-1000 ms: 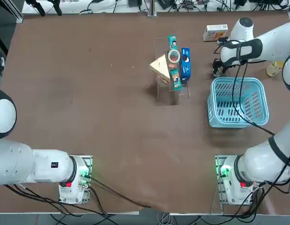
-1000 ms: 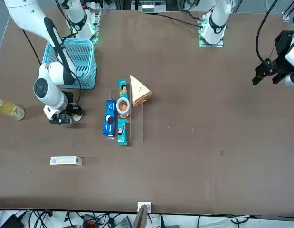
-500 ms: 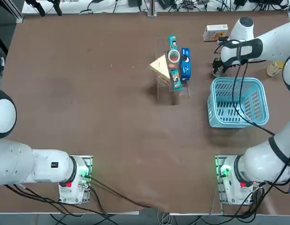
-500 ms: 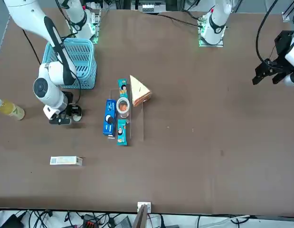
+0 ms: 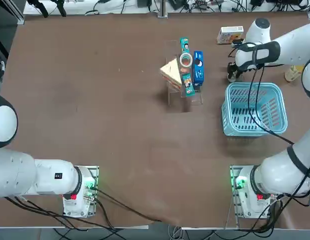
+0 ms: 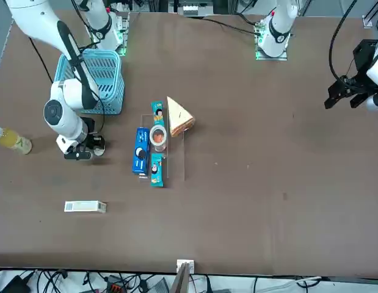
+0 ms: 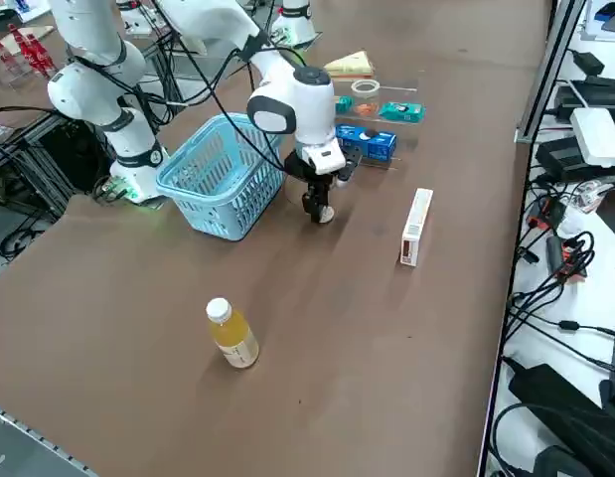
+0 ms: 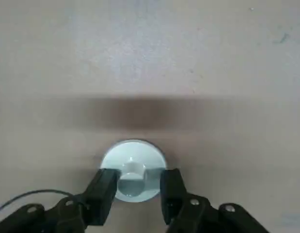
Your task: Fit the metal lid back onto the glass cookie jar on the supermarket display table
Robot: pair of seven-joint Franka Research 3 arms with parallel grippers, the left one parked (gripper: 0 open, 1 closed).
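I expect the metal lid [image 8: 134, 151] to stay level and settle over the jar's opening when I lower it, because the small knob [image 8: 133, 177] stands at its middle.
The metal lid [image 8: 133, 167], a pale round disc with a small knob, lies on the brown display table [image 5: 119, 125] beside the blue basket's far corner. My right gripper [image 8: 138, 183] is down over it, open, one finger on each side of the knob and over the disc's edges. In the right side view the lid [image 7: 323, 214] shows under the gripper [image 7: 318, 202]. The glass cookie jar [image 5: 186, 60] stands uncovered on the clear acrylic rack, left of the gripper [image 5: 233, 75]; across the table the jar [image 6: 158, 136] shows cookies inside.
A blue basket [image 5: 255, 107] sits just on the robot's side of the gripper. The rack [image 5: 184, 75] also holds teal and blue packs and a wrapped sandwich [image 5: 170, 71]. A small white box [image 5: 230, 34] lies beyond the gripper, a yellow drink bottle [image 7: 232, 336] at the table's right edge.
The arm holds almost the same spot over the lid. In the front view the lid has not moved beside the fingers.
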